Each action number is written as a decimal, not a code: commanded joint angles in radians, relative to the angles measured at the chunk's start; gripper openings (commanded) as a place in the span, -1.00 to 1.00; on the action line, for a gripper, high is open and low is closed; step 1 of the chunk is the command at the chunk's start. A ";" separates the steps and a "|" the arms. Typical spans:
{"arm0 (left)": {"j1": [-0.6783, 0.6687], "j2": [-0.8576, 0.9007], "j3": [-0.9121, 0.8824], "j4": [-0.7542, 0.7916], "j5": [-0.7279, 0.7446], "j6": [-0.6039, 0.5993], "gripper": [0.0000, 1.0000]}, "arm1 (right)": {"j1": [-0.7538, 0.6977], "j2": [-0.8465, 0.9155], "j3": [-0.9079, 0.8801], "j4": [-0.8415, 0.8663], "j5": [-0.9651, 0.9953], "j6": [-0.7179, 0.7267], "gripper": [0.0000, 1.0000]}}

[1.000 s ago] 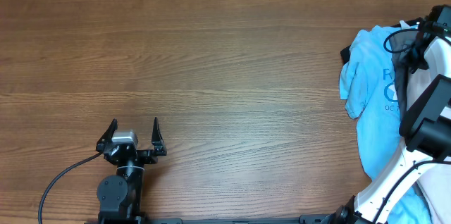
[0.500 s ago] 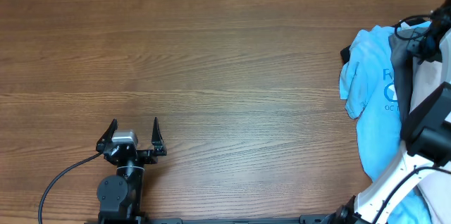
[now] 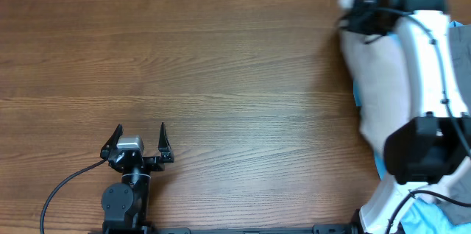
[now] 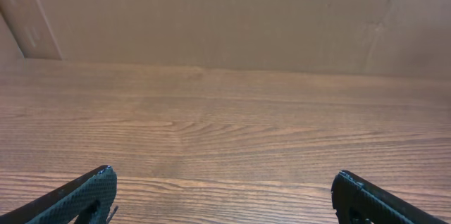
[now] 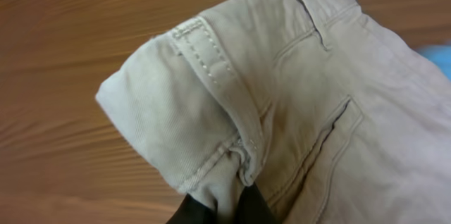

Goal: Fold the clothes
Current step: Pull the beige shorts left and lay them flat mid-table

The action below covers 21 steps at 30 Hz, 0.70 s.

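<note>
The shorts are held at the waistband (image 5: 183, 83) by my right gripper, and the wood ahead (image 3: 191, 79) is clear. My right gripper goes on sweeping them toward my left gripper until they lie spread out.
The clothes, a pair of light beige shorts (image 3: 379, 79), hang from my right gripper (image 3: 355, 15) at the table's far right. The right wrist view fills with their waistband, belt loop and a stitched pocket (image 5: 317, 111). My right gripper (image 5: 225, 210) is shut on a bunched fold of fabric just under the waistband, and only its dark fingertips show. My left gripper (image 3: 140, 142) sits near the front edge at the left, far from the shorts. In the left wrist view it (image 4: 224, 185) stands wide open over bare wood.
A light blue T-shirt (image 3: 434, 215) lies under and behind the right arm, mostly hidden by the shorts and the arm; a sliver of it shows at the shorts' left edge. A brown wall (image 4: 211, 13) rises at the table's far edge.
My right arm has swung toward the far edge and to the left, pulling the beige shorts up off the pile at the right. They now cover most of the blue T-shirt. The left arm has not moved.
</note>
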<state>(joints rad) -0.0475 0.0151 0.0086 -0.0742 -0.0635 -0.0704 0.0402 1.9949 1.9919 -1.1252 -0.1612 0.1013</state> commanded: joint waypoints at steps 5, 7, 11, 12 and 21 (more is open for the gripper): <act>-0.005 -0.010 -0.004 0.003 0.008 0.019 1.00 | 0.356 0.082 -0.023 0.166 -0.088 0.201 -0.92; -0.005 -0.010 -0.004 0.003 0.008 0.019 1.00 | 0.452 0.127 -0.023 0.226 -0.088 0.238 -0.92; -0.005 -0.010 -0.004 0.003 0.008 0.019 1.00 | 0.609 0.190 -0.023 0.328 -0.080 0.251 -0.88; -0.005 -0.010 -0.004 0.003 0.008 0.019 1.00 | 0.640 0.200 -0.023 0.340 -0.070 0.251 -0.85; -0.005 -0.011 -0.004 0.003 0.008 0.019 1.00 | 0.747 0.188 0.016 0.327 0.049 0.179 0.42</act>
<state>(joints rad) -0.0471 0.0151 0.0086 -0.0742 -0.0631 -0.0704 0.8276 2.2372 1.9663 -0.7837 -0.1623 0.3080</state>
